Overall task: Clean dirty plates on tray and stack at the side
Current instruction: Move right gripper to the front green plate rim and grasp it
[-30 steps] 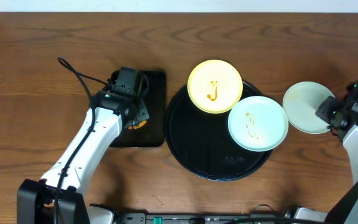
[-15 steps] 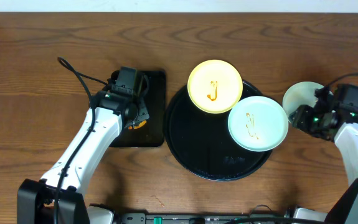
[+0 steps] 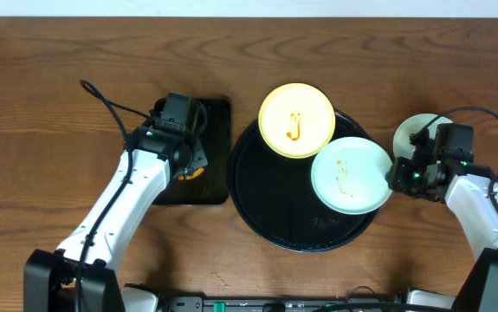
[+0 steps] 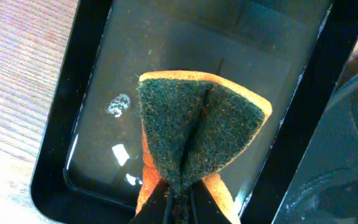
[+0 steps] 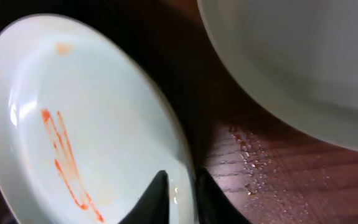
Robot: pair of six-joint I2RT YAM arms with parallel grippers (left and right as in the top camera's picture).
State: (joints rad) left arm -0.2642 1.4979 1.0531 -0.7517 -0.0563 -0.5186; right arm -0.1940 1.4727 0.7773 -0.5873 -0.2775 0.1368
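The streaked blue-green plate juts past the round tray's edge, so next my right gripper slides it toward the tray's middle (image 3: 302, 178) and steadies it for the sponge.
A pale yellow plate (image 3: 296, 120) with an orange squiggle rests on the far rim of the round black tray (image 3: 266, 191). A pale blue-green plate (image 3: 351, 175) (image 5: 73, 124) streaked with sauce lies on the tray's right side. My right gripper (image 3: 394, 178) (image 5: 182, 190) is shut on that plate's right rim, one finger above and one below. A second blue-green plate (image 3: 413, 134) (image 5: 303, 56), unmarked, sits on the wet table just beyond. My left gripper (image 3: 188, 165) (image 4: 179, 199) is shut on an orange sponge (image 4: 197, 124) with a green scouring face.
The sponge hangs over a smaller rectangular black tray (image 3: 218, 147) (image 4: 91, 93) holding shallow water, left of the round tray. Water droplets speckle the wood (image 5: 253, 168) between the two blue-green plates. A black cable (image 3: 101, 100) trails behind the left arm.
My right gripper moved left from the plate on the table to the sauced blue-green plate and shut on its rim. That plate slid slightly left. The left arm stayed still.
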